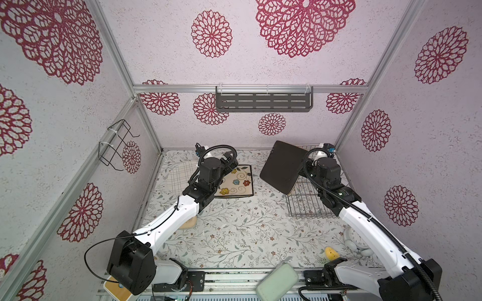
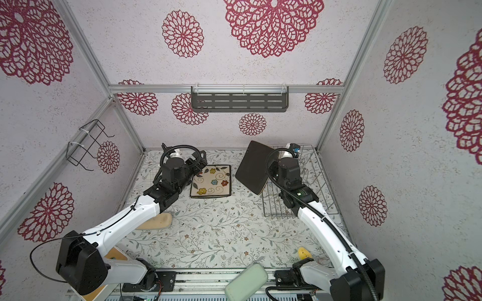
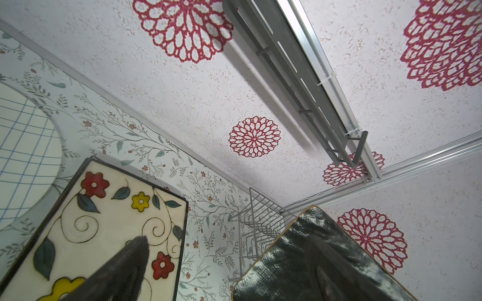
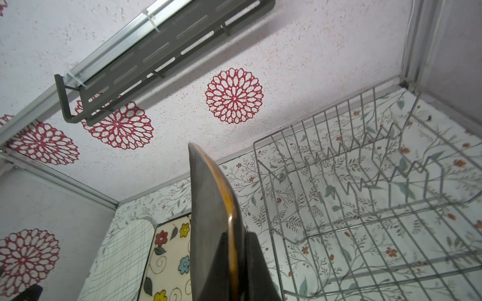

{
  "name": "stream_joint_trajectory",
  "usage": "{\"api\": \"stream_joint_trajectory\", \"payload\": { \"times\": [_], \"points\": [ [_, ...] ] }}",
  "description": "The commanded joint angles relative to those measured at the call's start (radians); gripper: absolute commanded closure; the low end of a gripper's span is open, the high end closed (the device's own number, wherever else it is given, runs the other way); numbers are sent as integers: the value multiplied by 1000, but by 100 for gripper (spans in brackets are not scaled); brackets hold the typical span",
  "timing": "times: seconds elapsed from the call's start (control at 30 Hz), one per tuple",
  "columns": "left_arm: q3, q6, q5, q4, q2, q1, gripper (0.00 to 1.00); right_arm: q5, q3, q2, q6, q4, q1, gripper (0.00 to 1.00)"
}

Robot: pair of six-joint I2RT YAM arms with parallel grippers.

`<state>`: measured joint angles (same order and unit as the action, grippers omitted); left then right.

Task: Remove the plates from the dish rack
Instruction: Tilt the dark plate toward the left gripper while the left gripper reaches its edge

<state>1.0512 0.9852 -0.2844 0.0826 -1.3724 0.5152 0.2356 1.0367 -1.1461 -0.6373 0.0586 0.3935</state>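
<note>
I should keep moving my left gripper toward the dark brown plate and close it on its free edge (image 1: 263,168), because that edge faces the open fingers across a clear gap (image 1: 256,159).
My right gripper (image 4: 234,247) is shut on the edge of a dark brown rounded-square plate (image 1: 281,166) (image 4: 206,195). The plate hangs tilted in the air over the left end of the silver wire dish rack (image 1: 305,206) (image 4: 365,182), whose visible prongs hold nothing. A cream floral plate (image 1: 238,183) (image 3: 104,213) lies flat on the table. A round cream plate with grid lines (image 1: 180,174) (image 3: 23,156) lies to its left. My left gripper (image 1: 230,163) (image 3: 227,239) stands open above the floral plate's far left corner, with nothing between its fingers.
A dark grey slotted shelf (image 1: 263,101) hangs on the back wall and a black wire holder (image 1: 116,146) on the left wall. Near the front right lie a white clock (image 1: 356,241) and a yellow thing (image 1: 331,254), and at the front middle a pale green sponge (image 1: 276,284). A beige thing (image 2: 159,221) lies under my left arm.
</note>
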Motion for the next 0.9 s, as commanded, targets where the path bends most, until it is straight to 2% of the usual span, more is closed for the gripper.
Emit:
{"api": "stream_joint_trajectory", "payload": {
  "times": [0.0, 0.07, 0.2, 0.5, 0.7, 0.87],
  "points": [
    [-12, 36, 43, 32, 20, -17, 3, -79, 3, 40, -190, -364, -16, 100],
    [-12, 55, 62, 31, 5, -24, 3, -81, -31, 41, -225, -410, -19, 100],
    [7, 125, 187, 11, -41, -56, 3, -69, -83, 35, -291, -480, -21, 100],
    [-1, 292, 368, 159, -120, -59, 3, 0, -201, 28, -427, -667, -22, 100],
    [-22, 365, 423, 270, -176, -43, 3, 32, -239, 18, -479, -769, -22, 100],
    [-37, 350, 438, 297, -178, -35, 3, -24, -210, -22, -524, -805, -23, 100]
  ]
}}
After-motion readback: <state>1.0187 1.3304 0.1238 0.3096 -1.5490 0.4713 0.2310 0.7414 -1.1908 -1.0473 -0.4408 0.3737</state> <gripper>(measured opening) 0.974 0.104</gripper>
